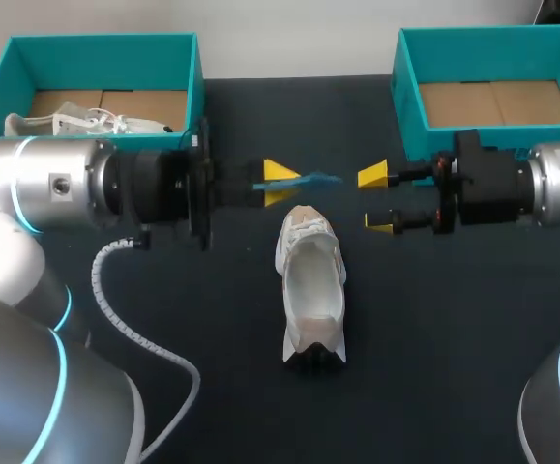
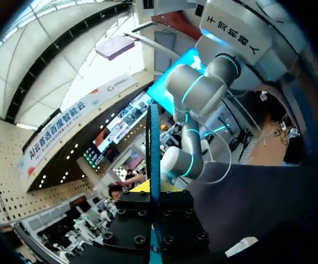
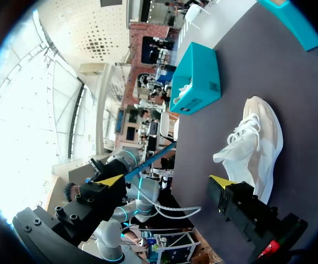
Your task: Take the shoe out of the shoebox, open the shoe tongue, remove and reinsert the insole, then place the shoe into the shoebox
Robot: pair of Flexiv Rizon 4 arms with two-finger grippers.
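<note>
My right gripper will carry the blue insole (image 1: 295,182), and the insole will stay flat then, because its loose end sticks out straight (image 1: 326,179) from my left gripper.
A white shoe (image 1: 310,280) lies on the dark table, toe toward the boxes, its opening facing up; the right wrist view shows the shoe (image 3: 255,137) beside that gripper. My left gripper (image 1: 280,184) hovers above the shoe's toe, shut on a thin blue insole (image 1: 307,179) that sticks out toward my right arm. Seen from the left wrist, the insole (image 2: 154,148) stands edge-on between the fingers of the left gripper (image 2: 153,190). My right gripper (image 1: 376,199) faces it, open, a short gap from the insole's free end. From the right wrist, the insole (image 3: 153,159) points between the fingers of the right gripper (image 3: 167,181).
A teal shoebox (image 1: 197,87) at the back left holds another white shoe with laces. A second teal shoebox (image 1: 407,87) at the back right shows a bare cardboard floor. The left box (image 3: 197,82) also appears beyond the shoe.
</note>
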